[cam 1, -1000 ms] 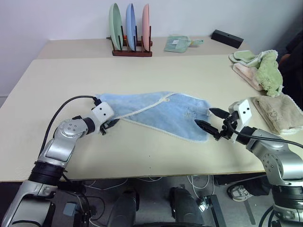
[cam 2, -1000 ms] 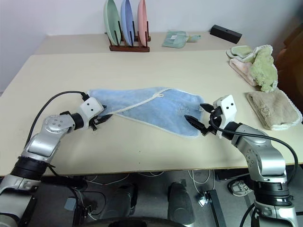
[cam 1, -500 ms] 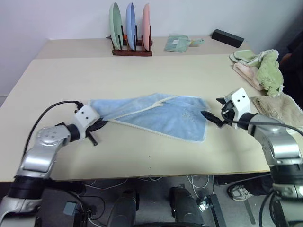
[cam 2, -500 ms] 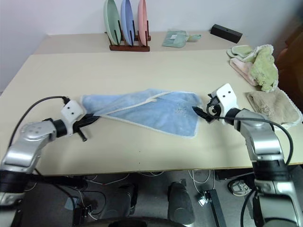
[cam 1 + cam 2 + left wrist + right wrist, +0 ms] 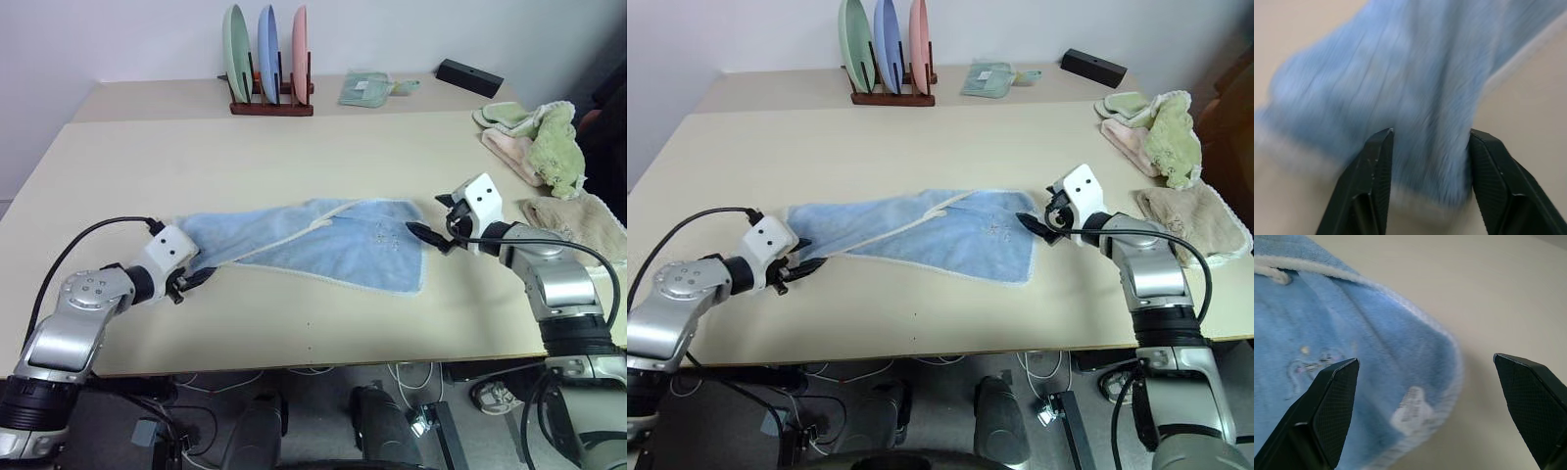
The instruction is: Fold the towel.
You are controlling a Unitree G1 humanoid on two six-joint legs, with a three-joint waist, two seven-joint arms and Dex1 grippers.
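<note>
My gripper will uncover dark embroidery on the towel's hidden side [image 5: 353,257] when it turns the towel over, because pale, broken stitching [image 5: 386,234] shows near the towel's corner.
The light blue towel [image 5: 323,240] lies stretched sideways across the middle of the table [image 5: 294,157], one layer folded over along a white piped edge. My left gripper [image 5: 193,280] is low at the towel's left end. In the left wrist view its fingers [image 5: 1376,166] stand apart with the bunched end [image 5: 1425,112] lying between them. My right gripper [image 5: 427,217] hovers at the towel's right corner, fingers wide open. The right wrist view shows that corner with its white tag [image 5: 1410,413] between the spread fingers [image 5: 1332,396], and nothing is gripped.
A wooden rack [image 5: 271,103] with three upright plates stands at the back. Next to it lie a pale green see-through item with a handle [image 5: 367,90] and a black box [image 5: 470,78]. Green and pink towels [image 5: 539,137] and a beige towel [image 5: 578,230] lie at the right edge.
My left gripper shut on the towel's left end, drew it leftward and toward me so the towel stretched out, and has now opened. My right gripper advanced to the right corner, staying open.
</note>
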